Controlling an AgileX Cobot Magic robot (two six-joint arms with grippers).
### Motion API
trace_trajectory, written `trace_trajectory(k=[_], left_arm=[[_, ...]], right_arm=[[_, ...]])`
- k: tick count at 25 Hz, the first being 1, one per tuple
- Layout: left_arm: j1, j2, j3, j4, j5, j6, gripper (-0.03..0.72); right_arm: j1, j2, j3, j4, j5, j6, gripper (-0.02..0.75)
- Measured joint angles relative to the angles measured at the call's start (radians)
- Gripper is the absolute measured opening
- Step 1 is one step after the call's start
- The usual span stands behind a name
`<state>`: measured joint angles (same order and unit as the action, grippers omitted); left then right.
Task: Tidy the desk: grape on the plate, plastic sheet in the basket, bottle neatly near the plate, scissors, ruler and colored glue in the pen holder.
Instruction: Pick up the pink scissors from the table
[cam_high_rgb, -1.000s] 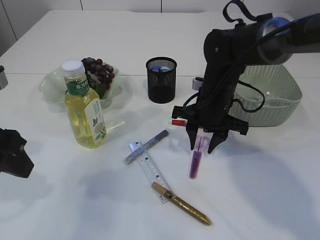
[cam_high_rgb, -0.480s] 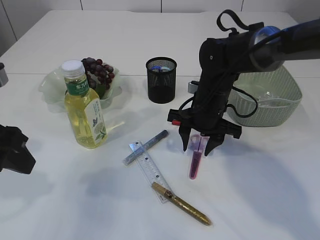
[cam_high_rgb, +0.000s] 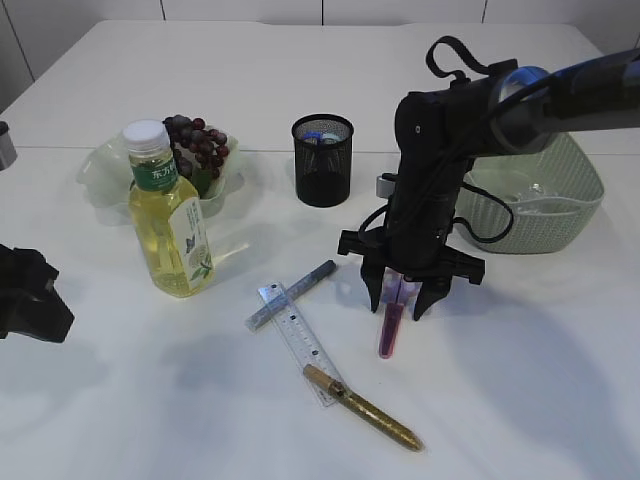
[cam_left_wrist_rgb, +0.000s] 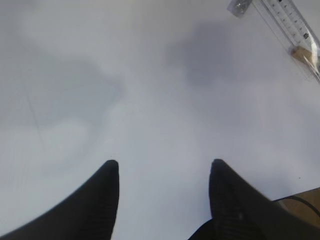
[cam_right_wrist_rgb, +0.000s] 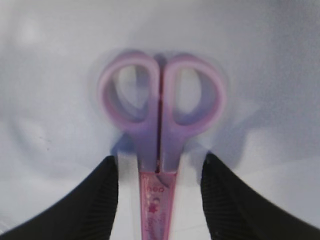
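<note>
I expect the pink sheath (cam_high_rgb: 390, 333) to stay on the blades when I lift the scissors, because the sheath fits closely up against the shank (cam_right_wrist_rgb: 158, 171).
Pink scissors (cam_high_rgb: 390, 325) in a pink sheath lie flat on the white table, handles toward the far side. My right gripper (cam_high_rgb: 401, 303) is down over them, open, one finger on each side of the shank (cam_right_wrist_rgb: 160, 159) with gaps on both sides. The handle loops (cam_right_wrist_rgb: 161, 100) lie just past the fingertips. My left gripper (cam_high_rgb: 30, 305) hangs open over bare table at the left edge (cam_left_wrist_rgb: 164, 162). A clear ruler (cam_high_rgb: 300, 340) lies between a silver glue pen (cam_high_rgb: 292, 293) and a gold one (cam_high_rgb: 365, 408).
A yellow bottle (cam_high_rgb: 170, 215) stands in front of the pale green plate (cam_high_rgb: 100, 180) that holds the grapes (cam_high_rgb: 197, 145). The black mesh pen holder (cam_high_rgb: 322, 160) stands at centre back. The green basket (cam_high_rgb: 560, 190) sits right, with something clear inside.
My right gripper has shifted slightly left and come down over the scissors, its jaws a little wider. The left arm has hardly moved.
</note>
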<state>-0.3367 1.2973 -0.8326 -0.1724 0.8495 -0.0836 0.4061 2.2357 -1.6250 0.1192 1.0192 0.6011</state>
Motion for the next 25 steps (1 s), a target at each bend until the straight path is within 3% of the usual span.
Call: trace_trajectory(k=[7,14,25], left_arm=[[0.000,0.000,0.000,0.000,0.000,0.000,0.417],[0.000,0.000,0.000,0.000,-0.001,0.000,0.415],[0.000,0.000,0.000,0.000,-0.001,0.000,0.415]], right_arm=[[0.000,0.004,-0.003,-0.005,0.002,0.000,0.419],[0.000,0.005,-0.003,-0.028,0.007,-0.004,0.204],[0.000,0.002,-0.004,0.026,0.011,-0.145,0.195]])
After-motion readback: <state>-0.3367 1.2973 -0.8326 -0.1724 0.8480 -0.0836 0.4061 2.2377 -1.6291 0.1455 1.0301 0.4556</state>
